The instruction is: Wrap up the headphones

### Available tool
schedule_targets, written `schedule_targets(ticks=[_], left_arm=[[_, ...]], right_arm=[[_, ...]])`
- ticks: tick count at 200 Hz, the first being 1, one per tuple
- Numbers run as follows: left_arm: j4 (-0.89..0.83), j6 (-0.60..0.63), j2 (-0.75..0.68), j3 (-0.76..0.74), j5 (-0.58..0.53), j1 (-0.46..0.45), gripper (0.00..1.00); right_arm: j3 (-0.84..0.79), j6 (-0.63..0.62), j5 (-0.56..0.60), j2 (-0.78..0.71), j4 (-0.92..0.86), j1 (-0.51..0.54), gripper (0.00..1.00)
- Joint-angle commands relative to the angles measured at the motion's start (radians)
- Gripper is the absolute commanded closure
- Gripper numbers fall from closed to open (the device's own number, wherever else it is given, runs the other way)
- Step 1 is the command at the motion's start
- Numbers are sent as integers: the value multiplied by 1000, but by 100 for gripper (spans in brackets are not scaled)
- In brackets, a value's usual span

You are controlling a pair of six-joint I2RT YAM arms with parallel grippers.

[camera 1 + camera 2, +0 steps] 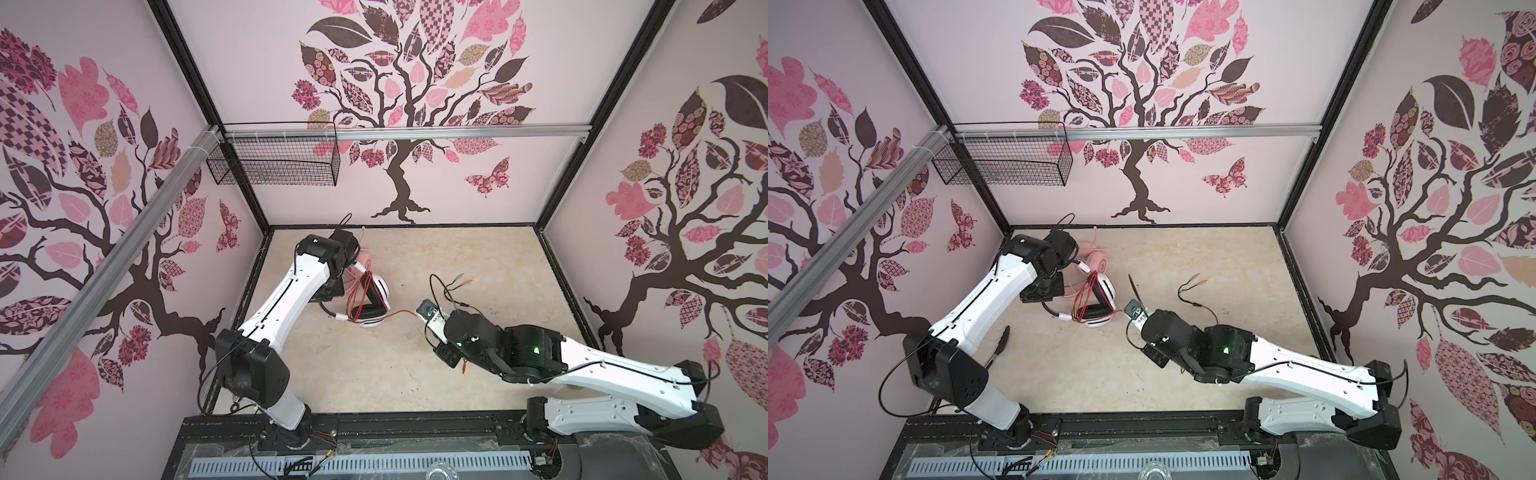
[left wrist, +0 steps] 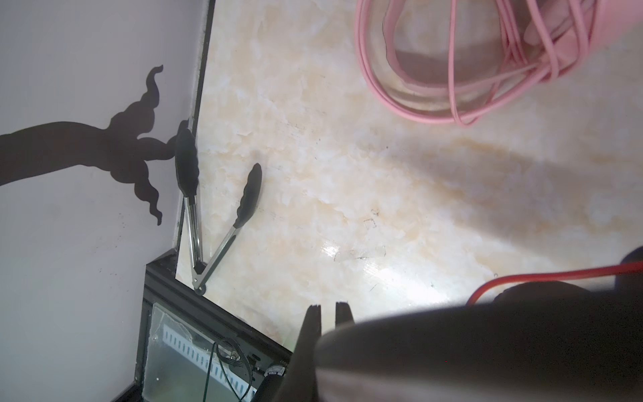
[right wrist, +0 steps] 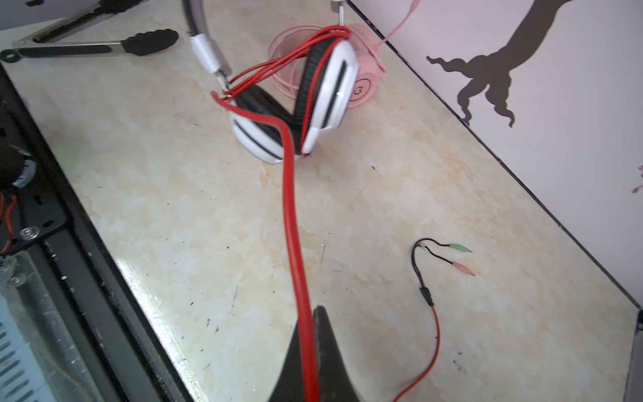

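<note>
My right gripper should keep taking the orange-red cable (image 1: 400,312) around the headband with the earcups (image 1: 371,299), which my left gripper holds clear, until the loop closes, and then let go.
The white-and-black headphones (image 1: 376,301) (image 1: 1100,301) (image 3: 313,104) hang from my left gripper left of the table's centre, with orange-red cable (image 3: 295,215) looped several times round the earcups. My right gripper (image 3: 311,313) (image 1: 419,316) is shut on that cable, which runs in a slack curve from the earcups to the jaws. The cable's tail ends in green and pink plugs (image 3: 461,259) (image 1: 461,279) on the table. My left gripper (image 2: 328,306) is shut, and a dark blurred headband (image 2: 487,348) fills the space at its jaws. The pink headphones (image 1: 1096,259) (image 3: 365,87) sit behind, with their pink cable (image 2: 435,87) coiled.
Metal tongs with black tips (image 2: 215,222) (image 3: 104,45) (image 1: 1000,340) lie by the left wall near the front rail. A black wire basket (image 1: 274,160) hangs on the back wall at the left. Walls (image 1: 665,249) close in three sides.
</note>
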Motion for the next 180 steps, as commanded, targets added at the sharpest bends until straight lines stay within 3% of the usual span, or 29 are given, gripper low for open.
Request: schedule_targets(ticks=[1,45,133,180], left_arm=[[107,34,-105,-87,87,-7,100],[128,60,-219,-173,190,-40,100],[150,118,-372,-228,383,-74,100],[166,110,-399,-211,407,-206,100]], right_arm=[[67,-77,-33,19,32,-22,100],[150,-140,-123,136,90,-92,100],[205,-132,-483,315,279,-411,100],[186,-99,-599,379,365,-470,100]])
